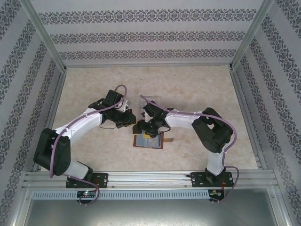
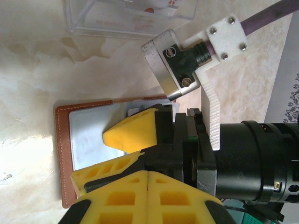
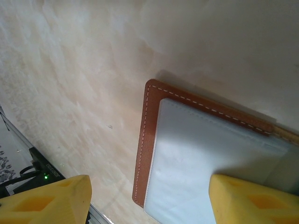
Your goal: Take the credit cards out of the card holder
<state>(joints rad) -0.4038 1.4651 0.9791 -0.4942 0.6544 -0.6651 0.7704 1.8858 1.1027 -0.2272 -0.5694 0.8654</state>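
Observation:
The credit card is blocked from my left gripper by my right gripper. My right gripper should move to the strap side before my left gripper takes the card.
The card holder (image 1: pixel 149 141) lies open on the table, reddish-brown leather with a grey-blue inner pocket (image 3: pixel 201 154). My right gripper (image 3: pixel 149 198) hangs open low over it: one yellow fingertip stands over the pocket, the other over the bare table past the wallet's edge, and nothing is between them. From the left wrist view, the right gripper's fingers (image 2: pixel 133 133) sit over the card holder (image 2: pixel 63 154), and a pale credit card edge (image 2: pixel 140 110) peeks out beside them. My left gripper (image 2: pixel 148 179) is shut on nothing, just left of the wallet (image 1: pixel 133 123).
A clear plastic tray (image 2: pixel 131 21) stands just beyond the wallet, also seen from above (image 1: pixel 149 101). The wallet's brown strap tab (image 1: pixel 170 140) sticks out to its right. Patterned walls enclose the table on three sides, and a metal rail runs along the near edge.

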